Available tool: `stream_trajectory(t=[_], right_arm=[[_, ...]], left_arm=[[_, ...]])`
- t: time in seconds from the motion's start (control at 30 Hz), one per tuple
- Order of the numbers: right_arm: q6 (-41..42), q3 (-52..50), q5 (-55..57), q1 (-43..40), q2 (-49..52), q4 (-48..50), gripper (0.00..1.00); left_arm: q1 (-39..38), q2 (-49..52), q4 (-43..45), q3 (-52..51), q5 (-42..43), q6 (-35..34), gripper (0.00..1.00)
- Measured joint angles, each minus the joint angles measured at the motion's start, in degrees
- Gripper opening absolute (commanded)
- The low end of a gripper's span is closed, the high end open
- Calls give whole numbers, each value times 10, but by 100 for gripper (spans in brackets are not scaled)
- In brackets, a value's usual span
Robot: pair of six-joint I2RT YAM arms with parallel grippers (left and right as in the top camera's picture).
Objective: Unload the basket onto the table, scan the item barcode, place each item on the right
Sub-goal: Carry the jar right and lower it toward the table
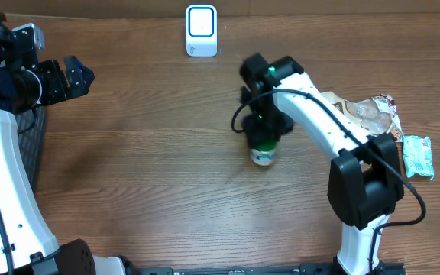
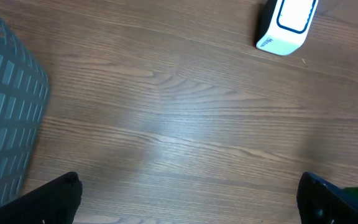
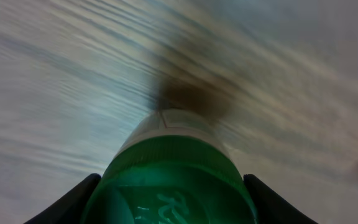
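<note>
The bottle's pale body (image 1: 263,157) is below its green cap, and there is open wood (image 1: 308,145) beside the snack packets. My right gripper should go on there and let go of the bottle upright.
The item is a small bottle (image 1: 263,156) with a green cap and a pale body, near the middle of the table. My right gripper (image 1: 264,137) is over it and shut on the green cap (image 3: 169,186), one finger on each side. The bottle's lower end points away from the wrist camera, and no barcode shows. The white barcode scanner (image 1: 202,30) stands at the far edge of the table and also shows as the scanner (image 2: 288,25) in the left wrist view. My left gripper (image 1: 77,75) hangs open at the far left, with nothing between its fingers (image 2: 55,196).
A grey mesh basket (image 2: 5,124) stands at the table's left side under the left arm. Crinkled snack packets (image 1: 373,114) and a teal packet (image 1: 417,156) lie at the right edge, beside the right arm's elbow.
</note>
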Motion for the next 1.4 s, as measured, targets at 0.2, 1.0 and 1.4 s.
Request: stream_trajectory(t=[0.2,1.0,1.4], right_arm=[[106,-8,60,-91,2,-8,17],[203,-8,139,-146,1,-8,89],[193,38,136,-146,-3,-34,100]], left_arm=[[0,0,0,0,0,0,100],[0,0,0,0,0,0,100],[0,0,0,0,0,0,100]])
